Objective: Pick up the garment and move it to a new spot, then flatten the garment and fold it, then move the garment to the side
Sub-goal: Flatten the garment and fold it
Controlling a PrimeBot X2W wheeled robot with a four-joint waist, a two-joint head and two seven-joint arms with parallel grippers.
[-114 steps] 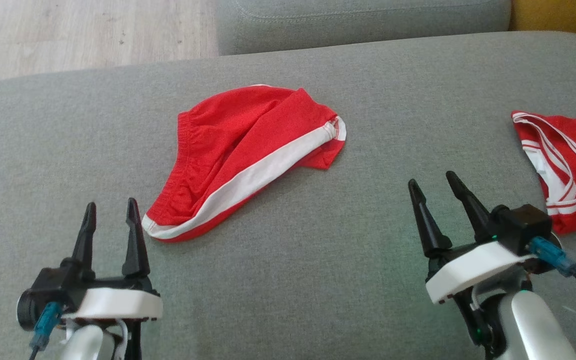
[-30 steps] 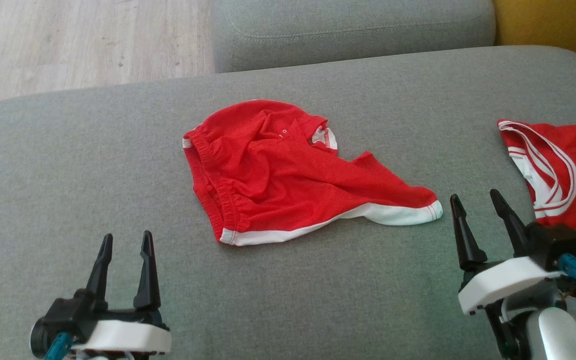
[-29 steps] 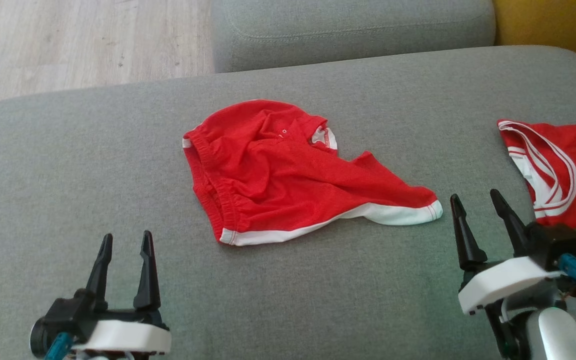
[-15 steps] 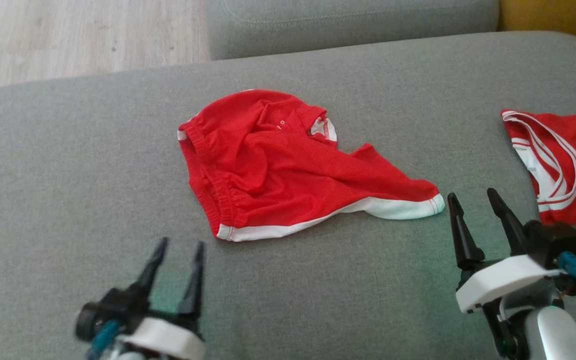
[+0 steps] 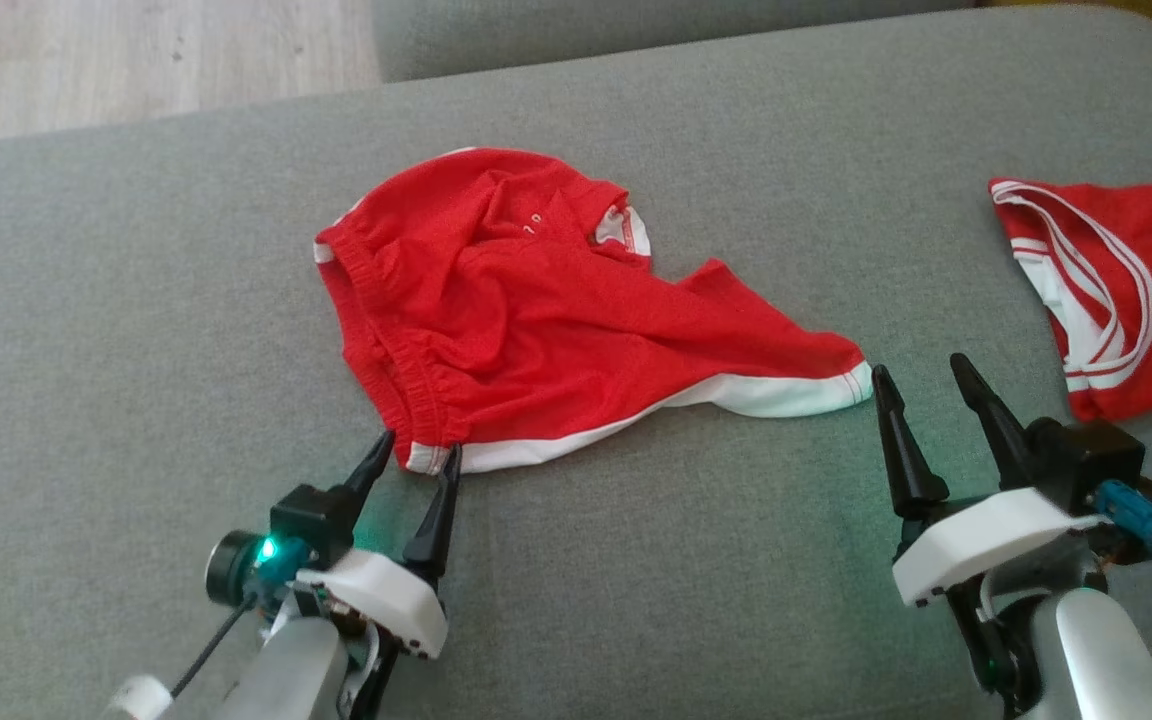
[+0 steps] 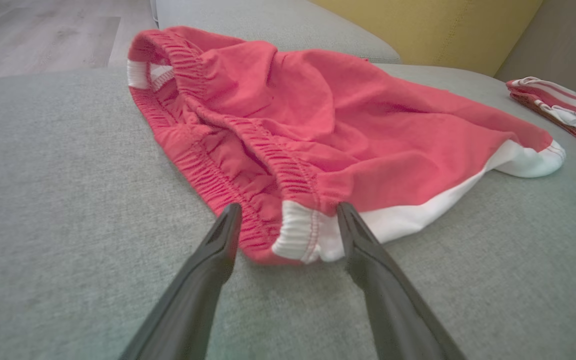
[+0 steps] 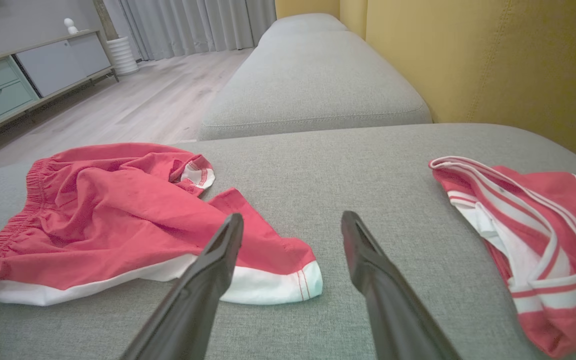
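Observation:
The white stripe (image 5: 704,391) curves loosely from the waistband to the leg hem. It will pull straight, with the shorts (image 5: 524,312) hanging below, when I lift both ends.
The garment (image 5: 536,330) is a pair of red shorts with white trim, lying crumpled on the grey sofa cushion (image 5: 136,300). My left gripper (image 5: 420,445) is open, low at the shorts' near waistband corner. In the left wrist view the white-edged corner of the garment (image 6: 343,125) lies between the spread tips of the left gripper (image 6: 288,207). My right gripper (image 5: 918,365) is open and holds nothing, just right of the white leg hem. In the right wrist view the garment (image 7: 118,210) reaches from the left to between the fingertips of the right gripper (image 7: 292,216).
A second red garment with white stripes, a jersey (image 5: 1126,290), lies at the cushion's right side, close to my right arm. Another grey cushion (image 7: 313,75) lies beyond. Wooden floor (image 5: 86,60) is past the far left edge, and a yellow backrest (image 7: 468,50) stands on the right.
My left gripper has moved forward and to the right until its tips straddle the waistband corner. The head camera has tilted, shifting the picture. The right gripper has moved down a little. The shorts lie differently than at first.

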